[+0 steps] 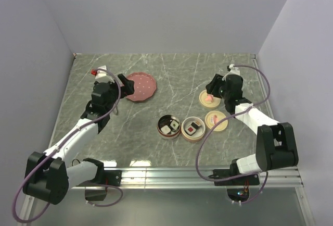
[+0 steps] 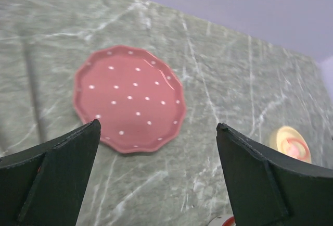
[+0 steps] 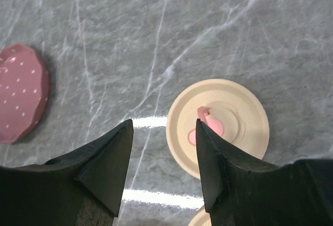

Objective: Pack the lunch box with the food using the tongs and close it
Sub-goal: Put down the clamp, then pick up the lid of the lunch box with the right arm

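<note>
My gripper is to lift at the pink knob (image 1: 209,98), which stands near the middle of the far lid (image 1: 215,102), so the whole lid will come up nearly level.
The lunch box is two round bowls, one (image 1: 159,125) holding two pieces of food (image 1: 170,127) and one (image 1: 201,131) holding a red-topped piece (image 1: 192,129). Its two cream lids lie apart on the table, one with a pink knob (image 1: 207,98) (image 3: 244,112) and one nearer (image 1: 216,120). My left gripper (image 1: 125,84) (image 2: 158,127) is wide open and empty, hovering just by the pink dotted plate (image 1: 140,86) (image 2: 130,98). My right gripper (image 1: 212,86) (image 3: 164,124) is open and empty above the far lid's left edge. I cannot make out the tongs.
The plate (image 3: 21,93) has nothing on it. The far lid (image 2: 294,145) shows to the right in the left wrist view. Grey walls enclose the marble table on three sides, and a metal rail runs along its near edge (image 1: 171,174).
</note>
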Action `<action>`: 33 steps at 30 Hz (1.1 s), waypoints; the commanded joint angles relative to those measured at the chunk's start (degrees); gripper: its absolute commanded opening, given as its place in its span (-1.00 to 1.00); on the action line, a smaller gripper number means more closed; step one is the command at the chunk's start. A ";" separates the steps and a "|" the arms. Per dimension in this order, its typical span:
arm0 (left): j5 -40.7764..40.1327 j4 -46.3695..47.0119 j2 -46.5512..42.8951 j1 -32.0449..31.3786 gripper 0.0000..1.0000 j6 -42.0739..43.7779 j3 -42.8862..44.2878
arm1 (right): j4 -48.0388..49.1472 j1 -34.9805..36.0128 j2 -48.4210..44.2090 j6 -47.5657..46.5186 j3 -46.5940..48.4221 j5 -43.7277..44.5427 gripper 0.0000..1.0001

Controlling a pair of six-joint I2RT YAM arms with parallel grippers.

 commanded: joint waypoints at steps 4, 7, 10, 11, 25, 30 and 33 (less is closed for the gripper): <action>12.95 13.50 4.82 -0.23 0.99 2.01 -1.86 | -7.47 0.53 6.21 -0.05 8.17 5.63 0.15; 15.25 14.56 8.68 -0.23 0.99 2.10 -0.54 | -10.29 0.45 10.07 0.04 10.99 5.63 0.13; 16.57 15.97 10.80 -0.32 0.99 2.27 0.17 | -12.40 0.45 12.09 0.31 13.19 6.95 0.11; 16.84 16.58 11.07 -0.32 0.99 2.44 0.25 | -13.97 0.53 12.71 0.39 13.90 7.03 0.11; 16.40 15.10 14.76 -0.32 0.98 4.64 2.80 | -20.66 2.03 15.44 0.66 15.22 7.74 -0.04; 16.75 14.39 14.58 -0.32 0.98 5.08 2.89 | -22.68 2.64 17.99 0.22 17.94 7.91 -0.14; 15.88 13.86 14.23 -0.32 0.98 5.26 2.81 | -23.47 3.26 19.31 0.22 19.26 8.09 -0.24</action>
